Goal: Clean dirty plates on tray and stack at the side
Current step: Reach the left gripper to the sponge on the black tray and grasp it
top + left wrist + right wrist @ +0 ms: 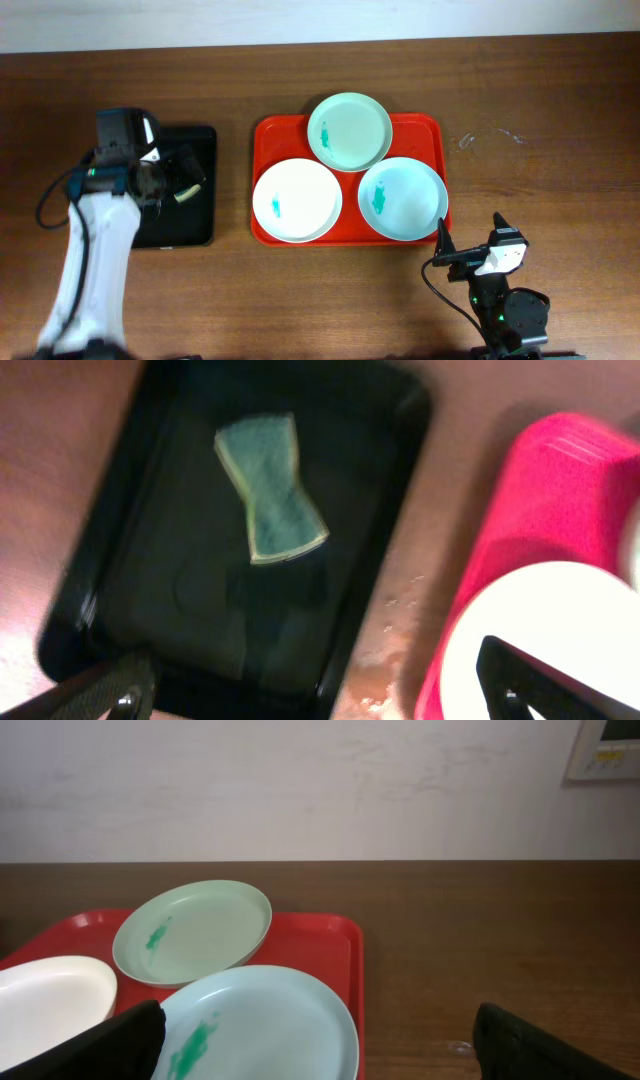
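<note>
I should go on lowering my left gripper to the green sponge (188,193) and close on its narrow waist (271,497), because the sponge still lies beyond the tips of my open fingers and clear of the black tray's sides.
Three plates lie on the red tray (262,135): a mint plate (349,131) at the back, a white plate (297,201) front left and a pale blue plate (402,198) front right, each with a teal smear. My left gripper (180,175) is open and empty above a black tray (195,225), with a green sponge (272,488) ahead of its fingers (310,695). My right gripper (470,230) is open and empty near the front table edge, just in front of the red tray's right corner; its wrist view shows the pale blue plate (270,1025) between its fingers (325,1055).
The black tray (150,540) sits left of the red tray (570,470) with a strip of wet wooden table between them. The white plate (560,620) shows at the right of the left wrist view. Small wet marks lie on the table (490,138) right of the tray.
</note>
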